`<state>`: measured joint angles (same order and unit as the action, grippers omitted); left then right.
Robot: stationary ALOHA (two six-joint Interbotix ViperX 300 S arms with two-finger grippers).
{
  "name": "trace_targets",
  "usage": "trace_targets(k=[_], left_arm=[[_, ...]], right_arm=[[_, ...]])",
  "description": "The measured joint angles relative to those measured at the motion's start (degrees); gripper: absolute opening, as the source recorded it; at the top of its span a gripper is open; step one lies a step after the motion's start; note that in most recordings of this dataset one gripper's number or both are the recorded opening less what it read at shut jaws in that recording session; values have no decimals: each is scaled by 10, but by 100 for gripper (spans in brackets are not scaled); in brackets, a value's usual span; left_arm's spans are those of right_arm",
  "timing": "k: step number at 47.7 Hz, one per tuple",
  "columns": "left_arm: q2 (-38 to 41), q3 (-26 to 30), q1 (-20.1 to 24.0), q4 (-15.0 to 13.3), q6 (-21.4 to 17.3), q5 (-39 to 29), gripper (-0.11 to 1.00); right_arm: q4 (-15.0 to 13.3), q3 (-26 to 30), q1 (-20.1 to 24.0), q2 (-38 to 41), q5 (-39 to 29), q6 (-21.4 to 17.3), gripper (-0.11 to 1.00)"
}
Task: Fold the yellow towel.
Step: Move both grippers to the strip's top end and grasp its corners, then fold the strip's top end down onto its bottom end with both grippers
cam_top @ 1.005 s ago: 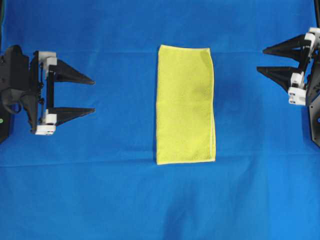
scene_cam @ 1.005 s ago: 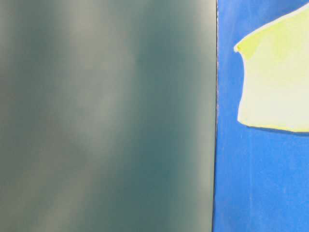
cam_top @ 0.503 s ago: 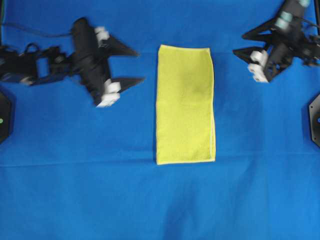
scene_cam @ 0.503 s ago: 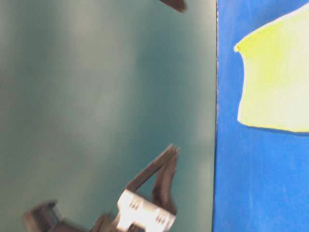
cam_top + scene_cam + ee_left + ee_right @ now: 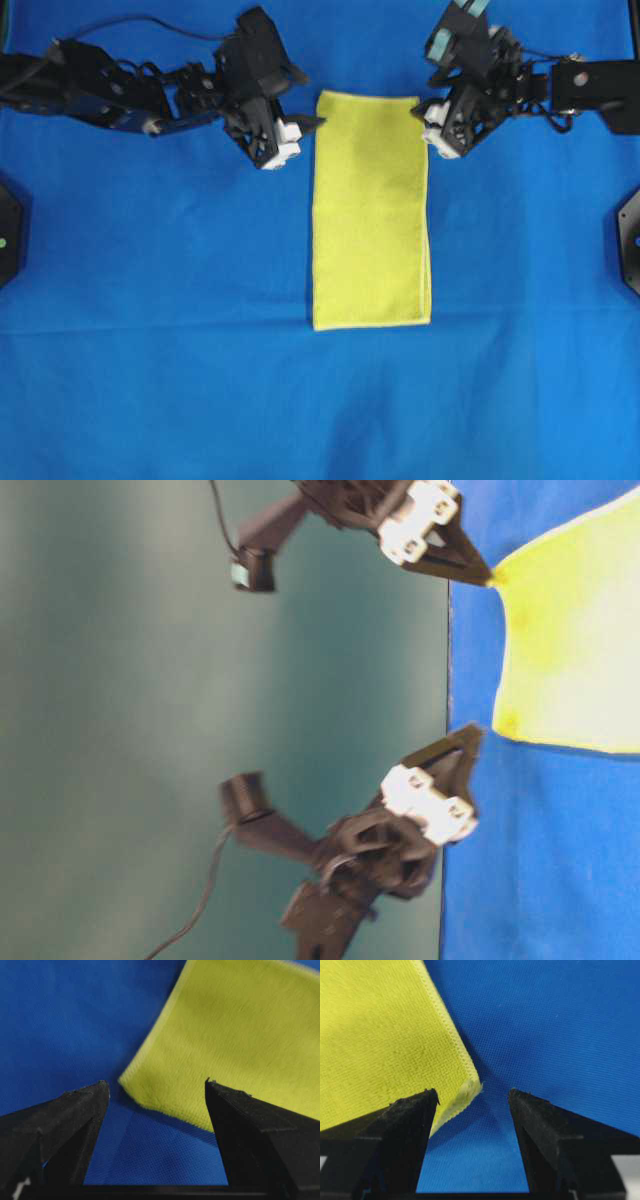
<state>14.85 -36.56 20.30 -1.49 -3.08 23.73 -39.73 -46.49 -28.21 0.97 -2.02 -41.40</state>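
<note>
My grippers are to pull the towel's far corners, and the whole towel (image 5: 369,210) should slide along, as the yellow towel's near edge (image 5: 372,325) lies free on the blue cloth.
The yellow towel (image 5: 371,210) lies flat on the blue cloth as a long rectangle, folded in half, with doubled edges showing along its right side. My left gripper (image 5: 308,98) is open at the towel's far left corner. In the left wrist view that towel (image 5: 225,1035) corner sits between the spread fingertips of the gripper (image 5: 155,1082). My right gripper (image 5: 425,95) is open at the far right corner. The right wrist view shows the towel (image 5: 380,1035) corner about midway between the fingertips of the gripper (image 5: 472,1092). Neither gripper holds anything.
A blue cloth (image 5: 160,380) covers the whole table, with a faint crease across it near the towel's near edge. Black arm bases sit at the left edge (image 5: 6,235) and right edge (image 5: 630,240). A dark teal wall (image 5: 120,680) fills the table-level view's left.
Both arms have swung in from the table's sides to the towel's two far corners. Their jaws stay wide open, and the towel has not moved.
</note>
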Motion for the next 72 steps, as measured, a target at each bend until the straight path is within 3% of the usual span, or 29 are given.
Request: trace_targets(k=[16,22,26,33,47,60,72], left_arm=[[69,48,25,0,1,2,71],[77,54,33,0,0,1,54],[77,54,33,0,0,0,35],[77,54,30,1,-1,-5,4],[77,56,27,2,-14,-12,3],[42,76,43,2,-83,-54,3],[38,103,62,2,-116,-105,3]], right_arm=[[0,15,-31,53,3,-2,62],[0,15,-33,53,4,-2,58],[0,15,-33,54,6,-2,44],[0,15,-33,54,4,-3,6],[3,14,-33,54,4,-7,3],[4,18,-47,39,-6,-7,3],[4,37,-69,27,-24,-7,3]])
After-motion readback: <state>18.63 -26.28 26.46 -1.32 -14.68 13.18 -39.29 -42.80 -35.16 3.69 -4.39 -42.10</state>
